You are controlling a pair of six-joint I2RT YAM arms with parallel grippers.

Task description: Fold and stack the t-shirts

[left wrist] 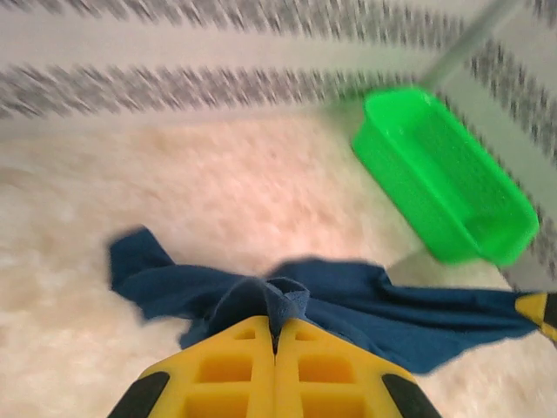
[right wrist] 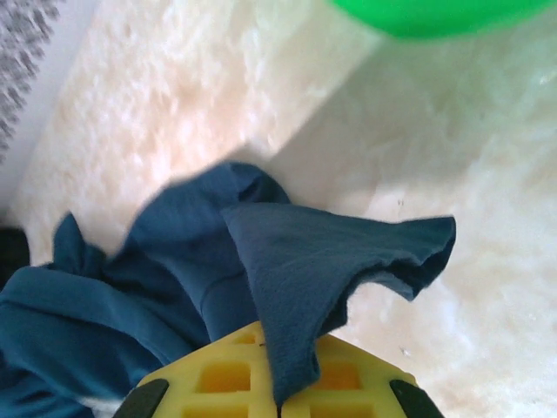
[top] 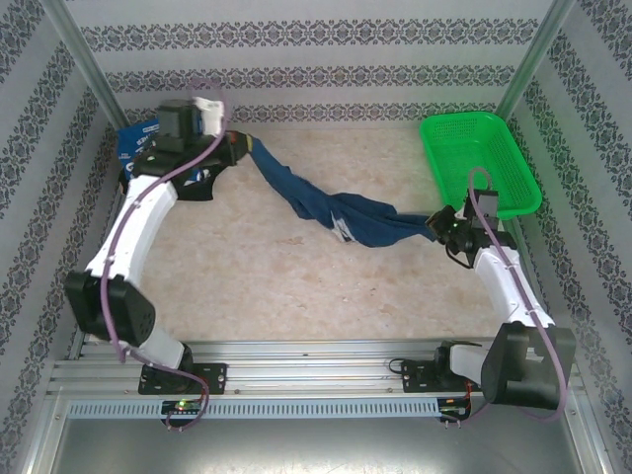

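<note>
The dark blue t-shirt's middle (top: 343,211) sags and is bunched up like a rope. Next, my right gripper lifts the held end (top: 419,226) high and then brings it down to the table to spread the t-shirt out.
A dark blue t-shirt (top: 326,207) hangs stretched like a rope between both grippers, sagging to the table in the middle. My left gripper (top: 240,146) is at the back left, shut on one end of it. In the left wrist view the yellow fingers (left wrist: 235,374) pinch a fold of the t-shirt (left wrist: 418,322). My right gripper (top: 434,225) is at the right, shut on the other end; in its wrist view the t-shirt (right wrist: 305,261) drapes over the closed fingers (right wrist: 218,379). A folded blue t-shirt with white lettering (top: 138,143) lies at the back left corner, partly hidden by the left arm.
A green mesh basket (top: 479,163) stands at the back right, just behind the right gripper, and also appears as the basket (left wrist: 444,183) in the left wrist view. Patterned walls and metal posts enclose the table (top: 247,267).
</note>
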